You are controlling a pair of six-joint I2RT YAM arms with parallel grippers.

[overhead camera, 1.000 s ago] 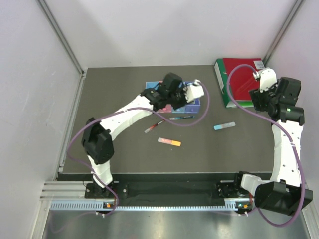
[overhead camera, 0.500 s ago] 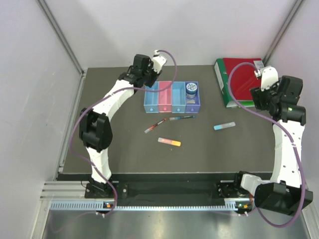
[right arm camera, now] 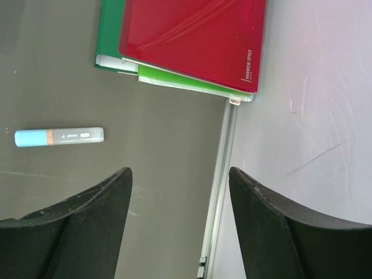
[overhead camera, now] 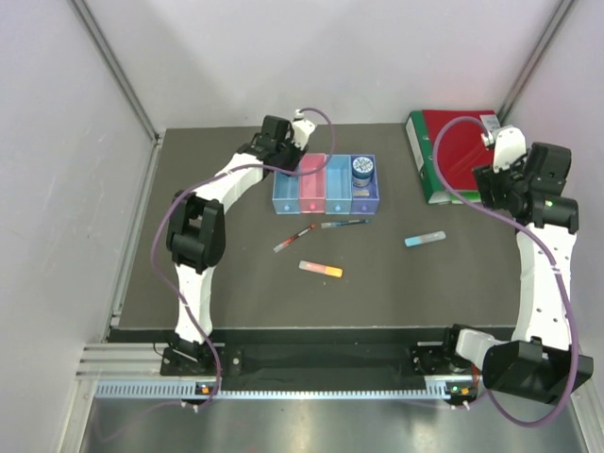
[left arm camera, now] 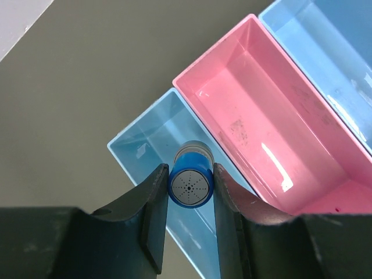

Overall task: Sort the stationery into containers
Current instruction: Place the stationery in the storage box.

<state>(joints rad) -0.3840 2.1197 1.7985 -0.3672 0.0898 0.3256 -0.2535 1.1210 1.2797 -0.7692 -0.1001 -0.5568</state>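
Observation:
My left gripper is holding the tiny blue-capped bottle (left arm camera: pixel 192 174) upright between the sides of the end light blue bin. It should go down next until the bottle touches the bin's bottom (left arm camera: pixel 168 142).
My left gripper (left arm camera: pixel 190 185) is shut on the tiny blue-capped bottle (left arm camera: pixel 190 187) and holds it over the leftmost light blue bin (left arm camera: pixel 148 152); in the top view it (overhead camera: pixel 283 160) is at the left end of the bin row (overhead camera: pixel 283 201). The pink bin (left arm camera: pixel 264 119) is beside it. The round blue jar (overhead camera: pixel 362 168) sits in the purple bin (overhead camera: pixel 365 200). A red pen (overhead camera: pixel 293 239), a dark pen (overhead camera: pixel 344 224), the pink-orange bar (overhead camera: pixel 321 270) and the light blue bar (overhead camera: pixel 425 239) lie on the mat. My right gripper (right arm camera: pixel 180 192) is open and empty. The pale tag is in the purple bin, just in front of the jar.
The red binder (overhead camera: pixel 458 142) lies on the green binder (overhead camera: pixel 420 156) at the back right corner, under my right arm. The mat's metal edge strip (right arm camera: pixel 224 168) and the white side wall are just right of my right gripper.
My left arm swung from over the purple bin to the left end of the row, then eased nearer the leftmost bin. The blue jar now shows in the purple bin. The right arm has not moved.

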